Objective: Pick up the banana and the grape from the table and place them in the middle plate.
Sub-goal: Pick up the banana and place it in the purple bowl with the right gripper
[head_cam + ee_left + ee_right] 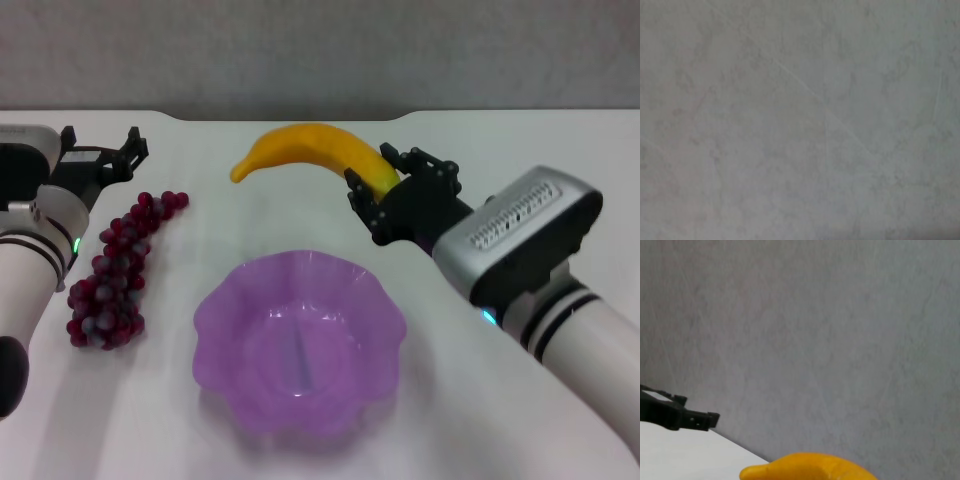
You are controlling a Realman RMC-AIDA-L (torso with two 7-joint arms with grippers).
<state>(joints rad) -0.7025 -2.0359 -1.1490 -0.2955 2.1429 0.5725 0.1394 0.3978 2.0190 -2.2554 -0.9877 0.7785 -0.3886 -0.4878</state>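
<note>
I can see the banana stretching crosswise (308, 146) behind the empty purple plate (300, 345). I should go on moving the banana over and down with my right gripper until it hangs over the plate, above its rim, before I let it go.
The yellow banana (305, 148) is held by its right end in my right gripper (383, 188), which is shut on it, behind the purple scalloped middle plate (222, 318). The right wrist view shows the banana's (810, 469) tip against the grey wall. The bunch of dark red grapes (115, 272) lies on the white table (520, 140) left of the plate. My left gripper (103, 152) hovers just behind the bunch's far end, open and holding nothing; this left gripper (677, 414) also shows far off in the right wrist view. The left wrist view shows only grey wall.
A grey wall (320, 50) stands behind the table's back edge. The plate holds nothing. Bare tabletop lies in front of the grapes and to the right of the plate under my right arm (560, 290).
</note>
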